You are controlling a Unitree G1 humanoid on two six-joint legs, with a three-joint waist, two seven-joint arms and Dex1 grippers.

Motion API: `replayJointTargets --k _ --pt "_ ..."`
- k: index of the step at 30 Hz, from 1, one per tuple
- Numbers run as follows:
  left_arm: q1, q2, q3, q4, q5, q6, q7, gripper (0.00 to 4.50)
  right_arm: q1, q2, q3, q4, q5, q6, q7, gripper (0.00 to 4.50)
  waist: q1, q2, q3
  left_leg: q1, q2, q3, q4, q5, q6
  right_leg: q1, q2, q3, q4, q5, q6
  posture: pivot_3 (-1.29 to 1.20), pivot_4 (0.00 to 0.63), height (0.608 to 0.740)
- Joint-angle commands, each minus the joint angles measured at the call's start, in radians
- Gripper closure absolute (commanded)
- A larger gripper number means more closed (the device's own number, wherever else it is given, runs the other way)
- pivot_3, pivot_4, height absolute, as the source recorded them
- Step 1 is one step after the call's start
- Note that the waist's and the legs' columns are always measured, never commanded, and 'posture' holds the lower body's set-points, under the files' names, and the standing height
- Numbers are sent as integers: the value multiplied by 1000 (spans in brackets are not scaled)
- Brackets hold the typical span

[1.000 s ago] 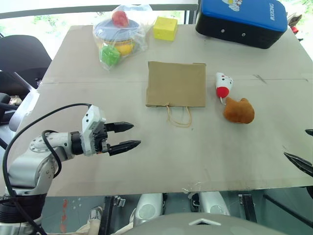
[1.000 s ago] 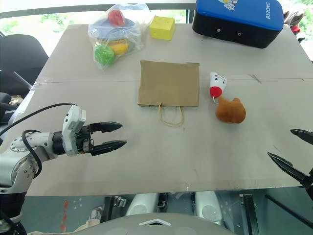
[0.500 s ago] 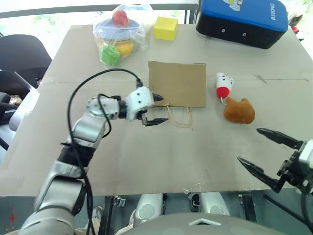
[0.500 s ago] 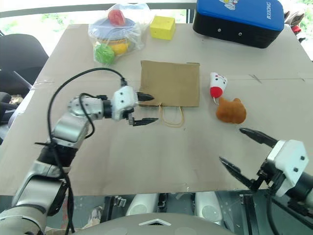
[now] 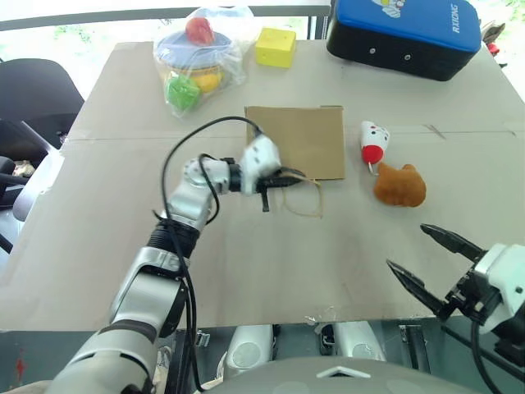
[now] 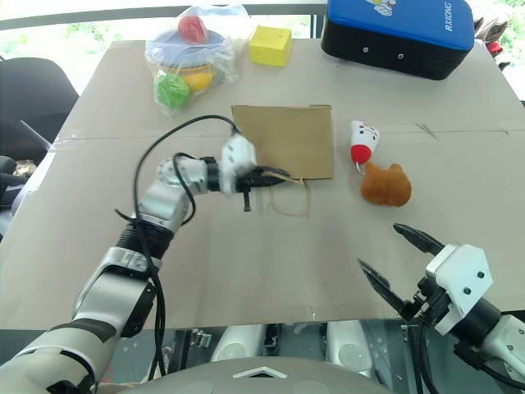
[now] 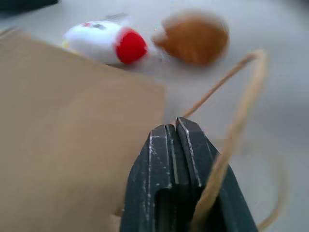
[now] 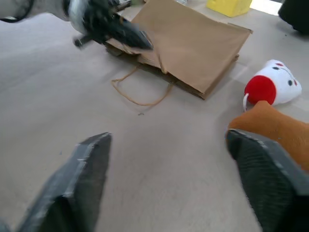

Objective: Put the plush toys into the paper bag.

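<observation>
The paper bag's opening [image 5: 330, 178] is flat and closed, so the robot's left gripper should lift the string handle [image 7: 236, 130] while its right gripper pulls the bag's opening wide before taking a toy.
The brown paper bag [image 5: 303, 135] lies flat mid-table, its string handles [image 5: 305, 197] trailing toward me. My left gripper [image 5: 279, 178] is at the bag's near edge and shut on one string handle [image 7: 241, 111], which runs up beside the closed fingers [image 7: 176, 145]. To the right of the bag lie the two plush toys, touching each other. One is a white toy with a red end [image 5: 374, 141]. The other is a brown fuzzy toy [image 5: 400, 185], just nearer to me. My right gripper [image 5: 408, 246] hovers open over the table's near right, short of the brown toy [image 8: 275, 130].
A clear plastic bag of plastic toys [image 5: 197, 57], a yellow cube [image 5: 276, 47] and a blue-and-black case [image 5: 402, 33] line the far edge. A black chair [image 5: 33, 98] stands off the table's left side. The table's front edge [image 5: 271, 313] is just below my right gripper.
My left gripper has travelled from the near left up to the bag's handles and shut there. My right gripper has come in from the right edge, and its jaws have stayed open.
</observation>
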Motion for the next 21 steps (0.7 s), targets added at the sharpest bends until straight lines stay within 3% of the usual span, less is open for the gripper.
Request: replayJointTargets --k 1,4,5,10,15,21 --pt "-57 4 134 -168 -256 391 92 4500 -122 -35 51 -31 18 80 -103 2991 1 0 0 -1 0 -2 3 0 0 0 0 -1 1 0 0 0 150 740" --pt "-80 -27 228 -217 -371 578 230 4500 -289 -67 101 29 -4 172 -153 4295 6 0 0 -2 0 -4 7 0 0 1 0 -1 3 -1 0 0 150 740" --pt "-86 -40 254 -224 -397 618 272 4500 -324 -73 110 44 -4 191 -159 4413 8 0 0 -2 -1 -4 8 0 0 1 0 -1 3 -1 0 0 150 740" --pt "-119 -110 362 -270 -510 757 466 4500 -600 -124 253 159 -8 302 -126 4413 7 -1 1 -2 -2 -5 9 0 0 2 0 -2 4 0 0 0 150 740" --pt "-61 -126 324 -400 -515 754 505 4500 -943 -55 526 341 -101 329 -59 4413 -6 -1 1 -1 -3 -10 9 0 -1 0 2 1 6 -1 0 0 150 740" --pt "-60 -233 400 -395 -624 778 649 4500 -1096 6 740 589 -268 280 9 4413 5 -1 1 -5 -4 -13 9 1 -2 -3 1 1 5 0 0 0 150 740"
